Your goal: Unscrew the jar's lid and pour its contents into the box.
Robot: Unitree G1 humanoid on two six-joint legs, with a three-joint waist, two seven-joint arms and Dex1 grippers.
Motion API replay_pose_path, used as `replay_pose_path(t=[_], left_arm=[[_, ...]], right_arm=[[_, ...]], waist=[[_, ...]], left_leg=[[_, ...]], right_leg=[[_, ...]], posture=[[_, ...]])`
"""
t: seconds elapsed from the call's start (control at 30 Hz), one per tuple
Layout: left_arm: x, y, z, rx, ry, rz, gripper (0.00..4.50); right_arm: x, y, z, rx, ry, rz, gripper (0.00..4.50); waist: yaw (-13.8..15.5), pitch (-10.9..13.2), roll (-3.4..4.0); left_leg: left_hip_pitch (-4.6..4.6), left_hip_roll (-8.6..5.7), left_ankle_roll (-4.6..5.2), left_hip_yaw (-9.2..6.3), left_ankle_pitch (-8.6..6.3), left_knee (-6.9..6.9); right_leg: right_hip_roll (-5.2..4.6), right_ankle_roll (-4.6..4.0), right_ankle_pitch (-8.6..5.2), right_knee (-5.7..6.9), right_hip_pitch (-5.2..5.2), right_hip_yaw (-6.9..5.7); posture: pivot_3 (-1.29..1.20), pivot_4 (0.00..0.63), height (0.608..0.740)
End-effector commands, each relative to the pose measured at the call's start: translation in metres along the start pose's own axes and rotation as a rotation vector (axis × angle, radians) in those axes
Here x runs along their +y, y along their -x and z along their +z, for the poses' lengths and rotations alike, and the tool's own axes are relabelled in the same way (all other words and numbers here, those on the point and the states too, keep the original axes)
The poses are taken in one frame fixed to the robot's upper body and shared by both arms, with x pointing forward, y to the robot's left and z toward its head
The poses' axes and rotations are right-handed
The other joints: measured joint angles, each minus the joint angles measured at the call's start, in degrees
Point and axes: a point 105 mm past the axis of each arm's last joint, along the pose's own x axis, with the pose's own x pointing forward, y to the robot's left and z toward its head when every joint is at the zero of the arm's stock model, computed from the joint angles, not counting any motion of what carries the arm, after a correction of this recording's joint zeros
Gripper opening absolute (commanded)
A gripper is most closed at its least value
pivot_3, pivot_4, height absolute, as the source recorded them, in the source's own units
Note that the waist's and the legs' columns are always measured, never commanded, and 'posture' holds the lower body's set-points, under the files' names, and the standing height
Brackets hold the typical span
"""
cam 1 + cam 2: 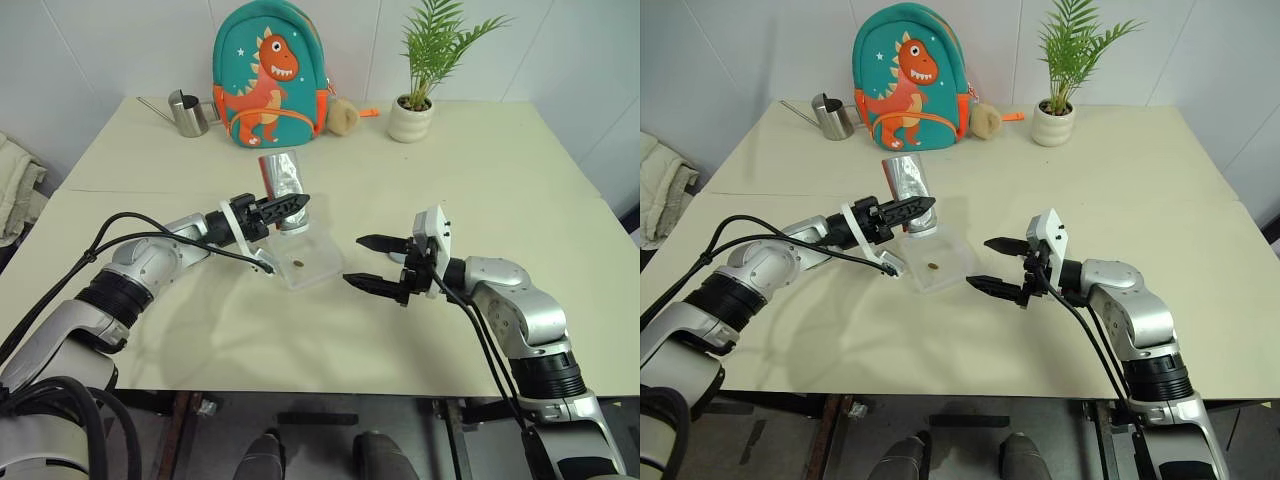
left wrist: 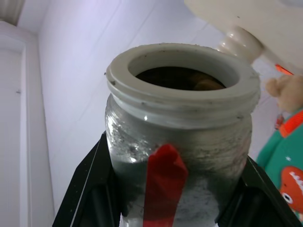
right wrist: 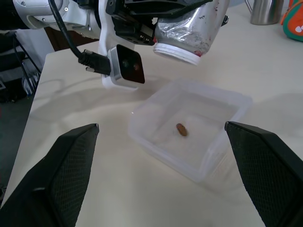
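Observation:
The brown bit is on the box's bottom (image 1: pixel 298 263), so the robot's left gripper should keep turning the jar upright and release it on the open tabletop beside the box.
My left gripper (image 1: pixel 296 205) is shut on the jar (image 1: pixel 285 178), a silvery cylinder with red marks. It holds the jar tipped over, its open white mouth (image 3: pixel 177 51) pointing down above the far side of the box (image 1: pixel 322 270). The lid is out of view. In the left wrist view the jar's mouth (image 2: pixel 182 75) is bare and dark inside. The box is a clear shallow tray on the table, and the contents, a small brownish bit (image 3: pixel 181 129), lie on its floor. My right gripper (image 1: pixel 354 260) stands open just right of the box, pointing at it, with nothing between its fingers.
At the table's back stand a dinosaur backpack (image 1: pixel 268 75), a steel watering can (image 1: pixel 187 113), a plush toy (image 1: pixel 344 115) and a potted plant (image 1: pixel 412 110). A folded cloth (image 1: pixel 15 190) lies off the table's left edge.

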Motion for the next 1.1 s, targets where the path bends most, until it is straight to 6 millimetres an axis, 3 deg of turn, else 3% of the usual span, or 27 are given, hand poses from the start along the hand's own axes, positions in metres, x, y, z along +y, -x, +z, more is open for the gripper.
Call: replay_pose_path(t=[0.03, 0.2, 0.4, 0.47, 0.6, 0.67, 0.77, 0.83, 0.97, 1.1], left_arm=[[0.011, -0.002, -0.011, 0.009, 0.001, 0.034, 1.93], [0.006, 0.005, -0.025, 0.091, 0.291, -0.019, 1.93], [-0.024, 0.044, -0.047, 0.328, 0.879, -0.149, 1.93], [-0.043, 0.068, -0.063, 0.531, 1.161, -0.179, 1.93], [-0.079, 0.118, -0.078, 0.91, 1.751, -0.122, 1.93], [-0.09, 0.135, -0.075, 1.039, 1.991, -0.064, 1.93], [-0.104, 0.167, -0.073, 1.255, 2.161, 0.046, 1.93], [-0.111, 0.188, -0.064, 1.354, 2.384, 0.208, 1.93], [-0.121, 0.232, -0.05, 1.541, 2.214, 0.204, 1.93], [-0.126, 0.252, -0.035, 1.613, 2.141, 0.19, 1.93]], right_arm=[[0.005, -0.002, 0.009, -0.038, 0.02, 0.019, 4.49], [0.006, -0.003, 0.008, -0.032, 0.018, 0.03, 4.49], [0.005, -0.001, 0.005, -0.009, 0.031, 0.037, 4.49], [0.003, 0.001, 0.004, -0.001, 0.034, 0.033, 4.49], [0.0, 0.002, 0.002, 0.007, 0.034, 0.031, 4.49], [-0.001, 0.002, 0.001, 0.008, 0.035, 0.031, 4.49], [-0.002, 0.001, 0.0, 0.012, 0.041, 0.03, 4.49], [-0.004, 0.001, 0.0, 0.021, 0.051, 0.028, 4.49], [-0.009, 0.002, 0.0, 0.025, 0.064, 0.015, 4.49], [-0.011, 0.003, -0.002, 0.032, 0.069, 0.01, 4.49]], waist=[[0.03, 0.0, 0.0], [0.01, 0.0, 0.0], [-0.32, -0.01, 0.01], [-0.27, -0.01, 0.01], [-0.13, -0.01, 0.01], [-0.26, -0.01, 0.01], [-0.56, -0.01, 0.0], [-0.93, -0.01, 0.0], [-1.55, -0.02, -0.02], [-1.35, -0.07, -0.1]], left_leg=[[0.0, 0.0, 0.0, 0.0, 0.0, 0.0], [0.0, 0.0, 0.01, -0.01, 0.01, 0.01], [0.04, 0.01, -0.01, 0.01, 0.02, 0.03], [0.04, 0.01, 0.01, 0.0, 0.04, 0.05], [0.01, 0.0, 0.04, -0.01, 0.06, 0.18], [0.03, 0.0, 0.09, -0.04, 0.09, 0.25], [0.08, 0.0, 0.09, -0.08, 0.1, 0.32], [0.09, 0.0, 0.09, -0.11, 0.11, 0.4], [0.11, -0.01, 0.05, -0.16, 0.14, 0.49], [0.14, -0.01, 0.0, -0.18, 0.17, 0.49]], right_leg=[[0.0, 0.0, 0.0, 0.0, 0.0, 0.0], [0.0, 0.0, 0.0, 0.03, 0.0, 0.0], [-0.01, -0.01, 0.0, 0.09, 0.0, 0.0], [-0.01, -0.01, 0.0, 0.11, 0.0, 0.0], [-0.01, -0.02, 0.01, 0.23, 0.02, -0.03], [0.0, -0.02, 0.01, 0.33, 0.04, -0.05], [0.0, -0.02, 0.01, 0.48, 0.05, -0.04], [0.0, -0.02, 0.01, 0.57, 0.05, -0.04], [0.0, -0.04, 0.03, 0.68, 0.06, -0.06], [0.0, -0.07, 0.05, 0.71, 0.07, -0.08]], posture=[[0.0, 0.15, 0.74], [0.0, 0.15, 0.74], [0.0, 0.15, 0.74], [0.0, 0.15, 0.74], [0.0, 0.15, 0.74], [0.0, 0.15, 0.74], [0.0, 0.15, 0.74], [0.0, 0.15, 0.74], [0.0, 0.15, 0.74], [0.0, 0.15, 0.74]])
